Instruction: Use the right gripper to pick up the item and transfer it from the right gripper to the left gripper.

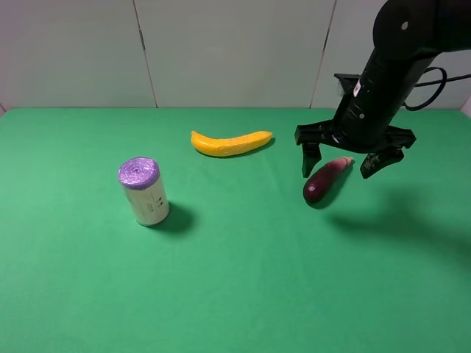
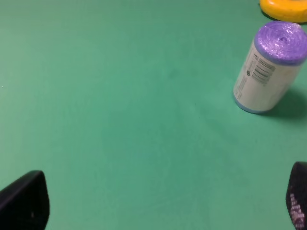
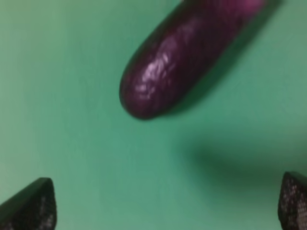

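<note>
The eggplant's rounded dark end (image 1: 316, 191) is halfway across my right gripper's wide-open fingers. I should keep moving down until the fingers are on both sides of that dark end (image 1: 318, 187), and then close them.
The item, a glossy dark purple eggplant (image 1: 324, 181) with a pale pinkish stem tip, lies on the green table at the right. My right gripper (image 1: 344, 168) hangs open just above it, one black finger on each side of its stem end, not touching. In the right wrist view the eggplant (image 3: 184, 57) lies in the upper middle of the frame, beyond the two open fingertips (image 3: 31, 206). My left gripper (image 2: 158, 203) is open and empty over bare green cloth; it is not seen in the exterior high view.
A yellow banana (image 1: 230, 143) lies at the back middle. A cream cylinder roll with a purple top (image 1: 143, 190) stands upright at the left; it also shows in the left wrist view (image 2: 269, 67). White wall panels (image 1: 221, 51) bound the table's far edge.
</note>
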Controlling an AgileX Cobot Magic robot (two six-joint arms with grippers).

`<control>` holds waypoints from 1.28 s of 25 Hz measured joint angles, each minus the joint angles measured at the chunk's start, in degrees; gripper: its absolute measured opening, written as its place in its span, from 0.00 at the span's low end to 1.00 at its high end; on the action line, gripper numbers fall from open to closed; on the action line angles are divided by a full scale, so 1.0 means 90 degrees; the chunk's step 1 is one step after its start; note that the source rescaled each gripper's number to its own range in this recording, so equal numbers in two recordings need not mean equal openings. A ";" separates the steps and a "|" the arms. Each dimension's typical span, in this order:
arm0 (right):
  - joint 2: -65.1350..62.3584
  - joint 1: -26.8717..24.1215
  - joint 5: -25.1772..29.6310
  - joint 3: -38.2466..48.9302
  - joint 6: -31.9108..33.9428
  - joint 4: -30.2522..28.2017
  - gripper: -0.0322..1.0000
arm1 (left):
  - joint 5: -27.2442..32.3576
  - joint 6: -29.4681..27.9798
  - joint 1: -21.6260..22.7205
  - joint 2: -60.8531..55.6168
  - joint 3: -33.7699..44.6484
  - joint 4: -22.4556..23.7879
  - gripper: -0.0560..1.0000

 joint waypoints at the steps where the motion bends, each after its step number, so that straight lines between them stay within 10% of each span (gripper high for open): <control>1: 0.0077 0.0000 -0.0115 0.0000 0.0050 0.0000 1.00 | 0.0000 0.0000 0.0000 0.0000 0.0000 0.0000 0.99; 30: 0.1651 0.0000 -0.1418 -0.0002 0.0623 -0.0361 1.00 | -0.0003 0.0000 0.0000 0.0000 0.0000 0.0000 0.99; 32: 0.1651 0.0000 -0.1418 -0.0007 0.0623 -0.0361 0.88 | -0.0003 0.0000 0.0000 0.0000 0.0000 0.0000 0.99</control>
